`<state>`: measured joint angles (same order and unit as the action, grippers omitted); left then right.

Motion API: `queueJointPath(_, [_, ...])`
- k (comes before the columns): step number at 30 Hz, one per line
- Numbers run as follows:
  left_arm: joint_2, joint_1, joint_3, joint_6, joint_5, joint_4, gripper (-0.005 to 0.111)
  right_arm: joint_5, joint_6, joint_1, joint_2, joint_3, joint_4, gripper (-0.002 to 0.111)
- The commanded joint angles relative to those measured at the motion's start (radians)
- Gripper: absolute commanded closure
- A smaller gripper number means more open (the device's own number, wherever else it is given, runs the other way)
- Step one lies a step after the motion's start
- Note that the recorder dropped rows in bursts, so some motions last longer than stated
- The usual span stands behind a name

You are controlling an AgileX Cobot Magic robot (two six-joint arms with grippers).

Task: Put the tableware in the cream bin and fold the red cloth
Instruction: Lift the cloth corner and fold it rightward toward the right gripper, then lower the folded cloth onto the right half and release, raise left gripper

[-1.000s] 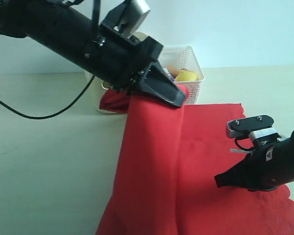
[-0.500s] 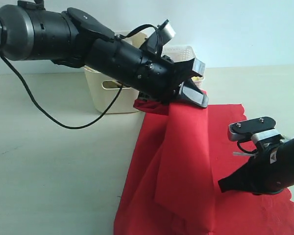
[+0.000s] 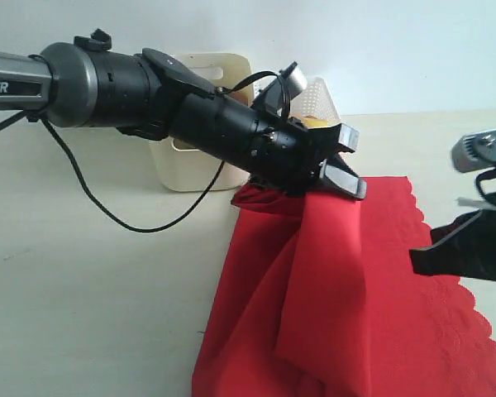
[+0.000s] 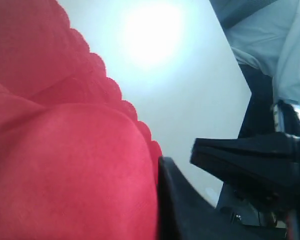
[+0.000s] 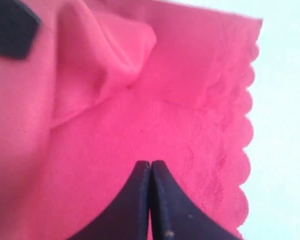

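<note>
The bunched peak of the red cloth [image 3: 334, 205] is crowded by my left gripper, so next I put the peak down and move away before my right gripper lifts the peak [image 3: 334, 217].
The red cloth [image 3: 314, 314] lies on the table with one fold lifted into a peak. My left gripper [image 3: 355, 169] reaches across from the left and holds that peak above the cloth's far middle. In the left wrist view one black finger [image 4: 177, 205] presses against the bunched red cloth [image 4: 65, 165]. My right gripper [image 5: 151, 164] is shut with nothing in it, hovering over the flat red cloth [image 5: 140, 115] near its scalloped edge; its tip [image 3: 415, 258] shows at the right. The cream bin [image 3: 194, 161] stands behind the left arm. The tableware is out of view.
A white lattice basket [image 3: 321, 99] with something yellow [image 3: 314, 123] in it sits behind the left gripper, next to the cream bin. A black cable [image 3: 116, 217] hangs in a loop along the left arm. The right arm [image 4: 250, 160] shows in the left wrist view.
The left gripper has carried the lifted fold further right, toward the cloth's middle. The right gripper has risen off the cloth and drawn back to the right.
</note>
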<state>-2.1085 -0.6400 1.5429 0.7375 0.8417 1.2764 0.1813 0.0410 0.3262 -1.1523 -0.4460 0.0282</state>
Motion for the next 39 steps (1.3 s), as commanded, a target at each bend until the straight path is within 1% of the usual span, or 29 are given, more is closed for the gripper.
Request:
queueJointPath(1, [-0.042,-0.031,0.055,0.106,-0.01,0.077,0.064,-0.011,0.014,-0.001,0.207,0.031,-0.011,0.108])
queueJointPath(2, [-0.049,-0.041,0.069,0.129,-0.012,0.077,0.057,-0.026,0.016,-0.001,0.25,0.042,-0.011,0.108])
queueJointPath(3, [-0.06,-0.048,0.081,0.174,-0.012,0.075,0.046,-0.039,0.016,-0.001,0.289,0.053,-0.011,0.108])
queueJointPath(4, [-0.068,-0.054,0.092,0.204,-0.012,0.075,0.04,-0.051,0.016,-0.001,0.318,0.062,-0.007,0.108])
queueJointPath(6, [-0.079,-0.065,0.108,0.268,-0.012,0.066,0.03,-0.085,0.016,-0.001,0.381,0.09,-0.003,0.108])
queueJointPath(7, [-0.081,-0.067,0.112,0.29,-0.007,0.058,0.029,-0.089,0.016,-0.001,0.405,0.097,-0.003,0.108])
queueJointPath(9, [-0.083,-0.069,0.125,0.326,-0.007,0.011,0.03,-0.112,0.016,-0.001,0.438,0.109,0.0,0.108])
queueJointPath(14, [-0.083,-0.072,0.17,0.328,0.044,-0.141,0.03,-0.116,0.016,-0.001,0.437,0.112,0.0,0.108])
queueJointPath(17, [-0.083,-0.091,0.186,0.328,0.059,-0.2,0.03,-0.124,0.016,-0.001,0.416,0.112,0.0,0.108])
queueJointPath(19, [-0.083,-0.116,0.193,0.305,0.046,-0.279,0.03,-0.124,0.016,-0.001,0.406,0.112,0.0,0.108])
queueJointPath(21, [-0.083,-0.152,0.193,0.254,-0.022,-0.399,0.03,-0.124,0.016,-0.001,0.397,0.112,0.0,0.108])
queueJointPath(23, [-0.081,-0.186,0.203,0.186,-0.068,-0.553,0.03,-0.124,0.016,-0.001,0.393,0.112,0.0,0.108])
queueJointPath(26, [-0.081,-0.241,0.238,0.048,-0.077,-0.819,0.03,-0.124,0.016,-0.001,0.393,0.112,0.0,0.108])
queueJointPath(28, [-0.081,-0.275,0.264,-0.028,-0.062,-0.945,0.03,-0.124,0.016,-0.001,0.393,0.112,0.0,0.108])
queueJointPath(30, [-0.079,-0.301,0.283,-0.065,-0.042,-1.01,0.03,-0.124,0.016,-0.001,0.393,0.112,0.0,0.108])
queueJointPath(32, [-0.077,-0.316,0.296,-0.065,-0.016,-1.041,0.03,-0.124,0.016,-0.001,0.393,0.112,0.0,0.108])
queueJointPath(39, [-0.032,-0.314,0.298,-0.16,-0.013,-1.16,0.03,-0.124,0.016,-0.001,0.393,0.112,0.0,0.108])
